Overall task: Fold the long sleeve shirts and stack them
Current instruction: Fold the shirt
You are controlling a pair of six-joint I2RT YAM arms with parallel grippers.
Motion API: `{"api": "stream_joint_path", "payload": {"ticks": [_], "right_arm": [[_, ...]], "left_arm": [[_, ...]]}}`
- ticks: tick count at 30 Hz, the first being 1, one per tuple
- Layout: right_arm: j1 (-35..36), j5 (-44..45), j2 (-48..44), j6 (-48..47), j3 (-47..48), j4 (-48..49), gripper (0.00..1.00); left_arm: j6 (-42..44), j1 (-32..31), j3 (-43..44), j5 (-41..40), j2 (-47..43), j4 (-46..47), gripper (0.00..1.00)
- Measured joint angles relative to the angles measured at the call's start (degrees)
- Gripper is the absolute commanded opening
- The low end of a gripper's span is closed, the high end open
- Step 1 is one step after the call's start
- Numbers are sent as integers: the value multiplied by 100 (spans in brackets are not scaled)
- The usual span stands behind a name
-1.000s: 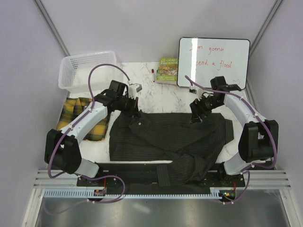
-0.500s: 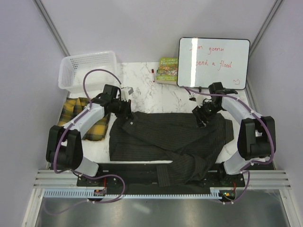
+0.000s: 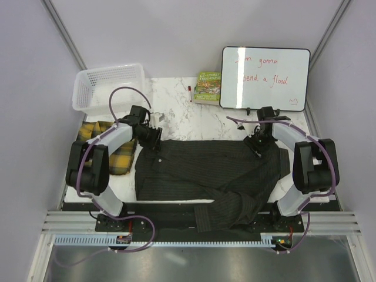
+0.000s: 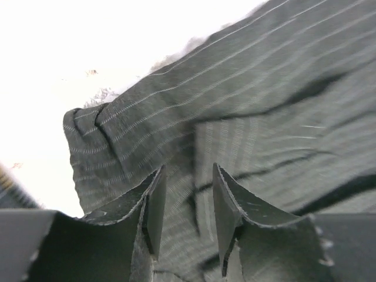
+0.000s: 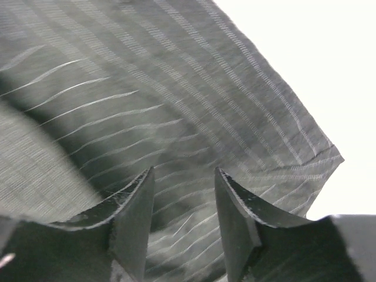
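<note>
I see the pinstriped shirt's sleeve overhanging the table's near edge. I should slide the shirt outward, away from that edge, and lift its cuff inward over the table with my left gripper before folding.
The dark pinstriped shirt lies spread flat on the marble table, one sleeve folded across it toward the near edge. My left gripper is low over its far left corner. In the left wrist view the gripper has its jaws a little apart, with the pinstriped cloth under the gap. My right gripper is over the far right corner. In the right wrist view it is likewise slightly open over the cloth. The yellow-and-black plaid shirt lies folded at the left, partly under my left arm.
A white mesh basket stands at the back left. A green book and a small red marker lie at the back centre. A whiteboard with red writing leans at the back right.
Both grippers moved outward and down toward the shirt's far corners. The edge now lies straight and flat, and the jaws stand apart.
</note>
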Motion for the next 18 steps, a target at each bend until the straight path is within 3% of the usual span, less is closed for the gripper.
{"api": "stream_joint_path", "payload": {"ticks": [6, 13, 18], "right_arm": [[-50, 461, 568, 50, 66, 439, 49], [-70, 754, 1327, 101, 1034, 597, 48], [-85, 807, 1843, 116, 1797, 918, 56]], "left_arm": [[2, 87, 295, -166, 903, -59, 37], [0, 345, 1438, -133, 1805, -111, 33], [9, 492, 2100, -9, 2238, -87, 38]]}}
